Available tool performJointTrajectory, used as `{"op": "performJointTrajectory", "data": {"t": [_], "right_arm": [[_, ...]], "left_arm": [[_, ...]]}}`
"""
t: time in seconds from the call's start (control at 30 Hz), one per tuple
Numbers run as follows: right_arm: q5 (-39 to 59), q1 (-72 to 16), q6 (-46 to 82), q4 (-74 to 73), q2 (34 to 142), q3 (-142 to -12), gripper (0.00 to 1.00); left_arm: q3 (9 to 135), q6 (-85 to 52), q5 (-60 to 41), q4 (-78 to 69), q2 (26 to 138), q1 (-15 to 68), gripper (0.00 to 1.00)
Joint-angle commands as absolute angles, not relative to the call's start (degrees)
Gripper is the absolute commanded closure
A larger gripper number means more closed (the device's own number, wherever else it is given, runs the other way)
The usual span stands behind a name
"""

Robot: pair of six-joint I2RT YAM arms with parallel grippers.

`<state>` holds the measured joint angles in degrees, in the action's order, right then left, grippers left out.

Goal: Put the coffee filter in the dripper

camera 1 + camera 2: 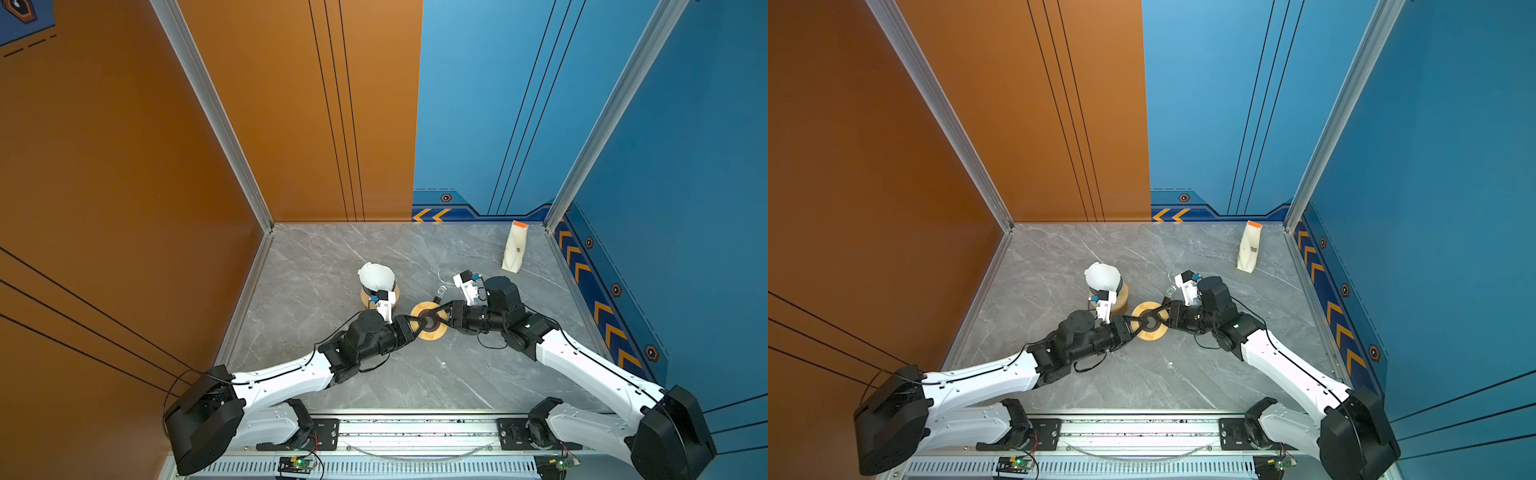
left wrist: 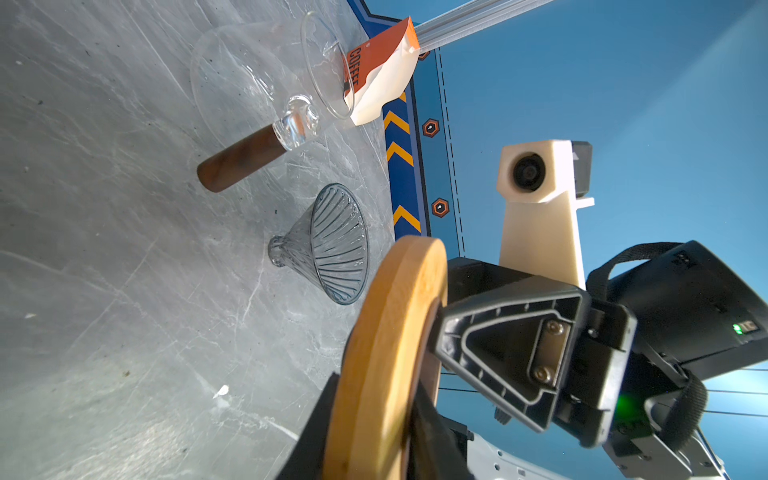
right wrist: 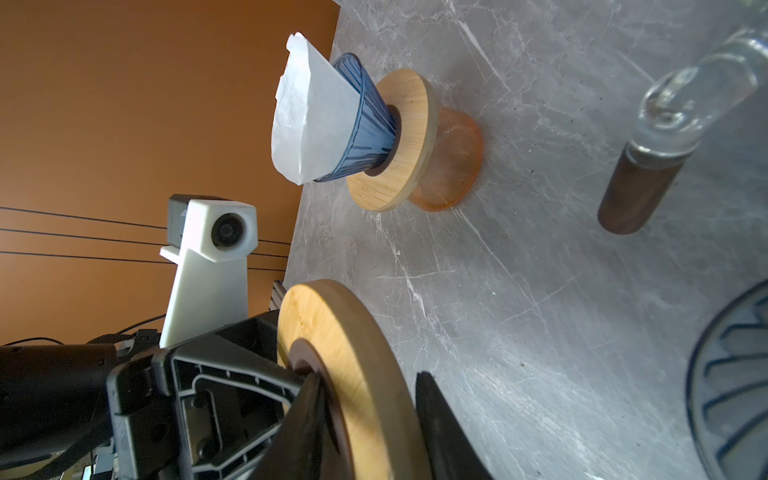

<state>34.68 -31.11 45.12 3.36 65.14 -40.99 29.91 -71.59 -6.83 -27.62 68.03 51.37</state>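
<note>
Both grippers have the wooden disc's rim [image 1: 429, 335], so the robot's left gripper should open and back off before the right gripper sets the wooden disc on the glass carafe [image 2: 326, 67].
The white coffee filter [image 1: 376, 276] sits opened in a blue ribbed dripper [image 3: 365, 129]. That dripper stands on a wooden ring [image 3: 395, 141] over an orange glass base [image 3: 453, 162] at the left of the table. A second wooden disc [image 1: 432, 332] with a dark centre ring is lifted at mid-table, and both grippers grip it. My left gripper [image 2: 374, 436] is shut across its rim. My right gripper [image 3: 370, 415] straddles it from the opposite side, one finger on the dark ring. A clear grey dripper [image 2: 332, 245] stands upright to the right of the disc.
A glass carafe [image 2: 257, 70] with a brown wooden handle [image 2: 241, 158] stands upright on the marble near my right wrist. A white and orange coffee bag [image 1: 515, 247] stands at the back right corner. Orange and blue walls close in the table.
</note>
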Motion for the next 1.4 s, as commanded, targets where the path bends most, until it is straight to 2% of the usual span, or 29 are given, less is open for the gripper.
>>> {"op": "performJointTrajectory", "data": {"t": [0.0, 0.23, 0.47, 0.73, 0.93, 1.13, 1.37], "right_arm": [[36.6, -31.0, 47.1, 0.4, 66.0, -40.9, 0.75], [37.8, -30.4, 47.5, -1.0, 66.7, -41.0, 0.85], [38.3, -29.4, 47.9, -1.7, 66.9, -41.3, 1.0], [38.8, -28.1, 48.2, -2.3, 66.8, -42.3, 1.0], [39.5, -26.6, 50.1, -4.7, 66.7, -42.4, 1.0], [39.4, -25.2, 51.8, -6.5, 66.6, -42.5, 1.0], [39.1, -22.3, 51.3, -5.2, 66.9, -45.3, 1.0]], "left_arm": [[30.4, -69.9, -7.1, -29.0, 68.5, 51.6, 0.72], [31.9, -69.2, -7.4, -26.6, 69.0, 51.2, 0.66], [32.5, -68.6, -7.2, -24.8, 68.4, 50.7, 0.61], [33.0, -68.4, -7.3, -23.7, 68.1, 50.4, 0.51], [33.2, -68.2, -7.3, -23.6, 67.9, 50.5, 0.38], [33.5, -67.4, -7.1, -21.4, 67.2, 50.4, 0.32], [37.3, -60.5, -7.0, -14.4, 65.6, 51.7, 0.1]]}}
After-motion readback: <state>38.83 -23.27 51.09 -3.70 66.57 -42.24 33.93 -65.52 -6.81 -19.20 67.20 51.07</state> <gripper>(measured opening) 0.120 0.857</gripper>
